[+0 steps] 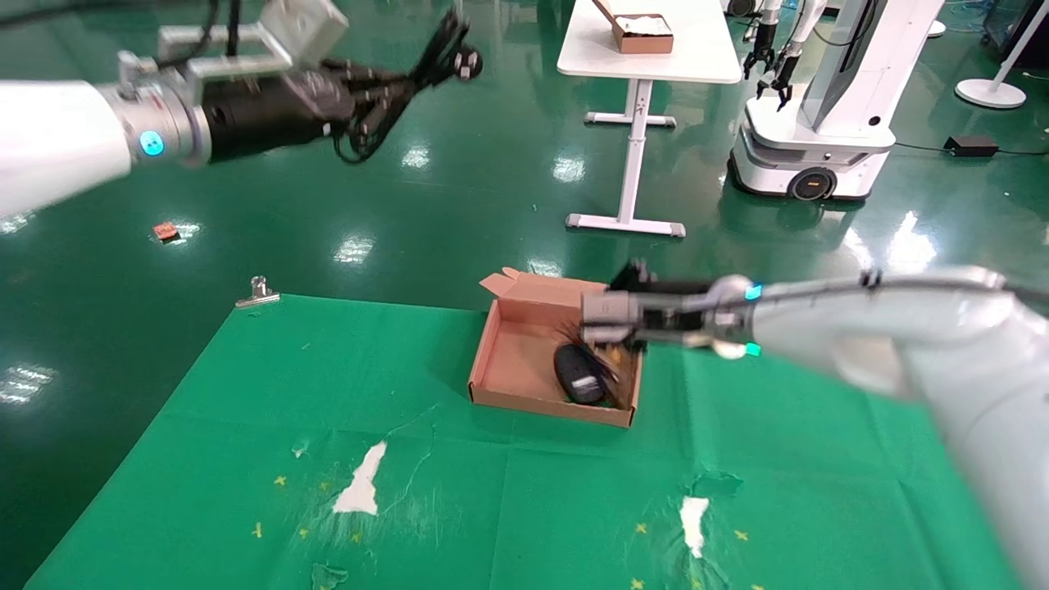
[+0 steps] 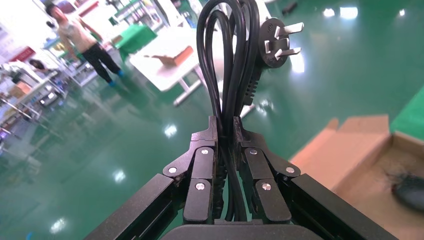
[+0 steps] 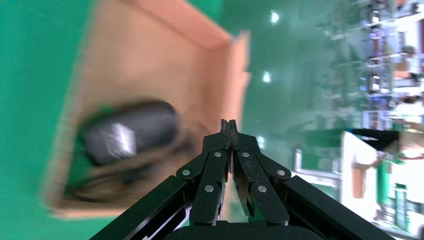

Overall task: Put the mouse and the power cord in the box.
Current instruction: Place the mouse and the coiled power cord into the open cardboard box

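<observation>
Next, my right gripper moves back out of the way before my left gripper lays the power cord over the mouse (image 1: 578, 374), because my right gripper is hanging over the box (image 1: 531, 344) and blocking the cord's way.
High at the upper left, my left gripper (image 1: 385, 94) (image 2: 226, 125) is shut on the power cord (image 1: 442, 45) (image 2: 227, 60). The cord's loops and round-faced plug (image 2: 277, 42) stick out past the fingers. The box (image 1: 541, 401) (image 2: 350, 150) (image 3: 150, 60) lies open on the green cloth. The mouse (image 1: 579, 373) (image 3: 130, 135) (image 2: 410, 192) lies inside on its back, white label up, with its thin cable beside it. My right gripper (image 1: 580, 329) (image 3: 229, 125) hangs over the box's far right part, shut with nothing between its fingers.
A metal clip (image 1: 258, 289) holds the cloth's far left corner. The cloth has torn white patches (image 1: 361, 483) near the front. Beyond stand a white table (image 1: 647, 61) carrying another cardboard box (image 1: 643, 33) and a second robot (image 1: 819, 123).
</observation>
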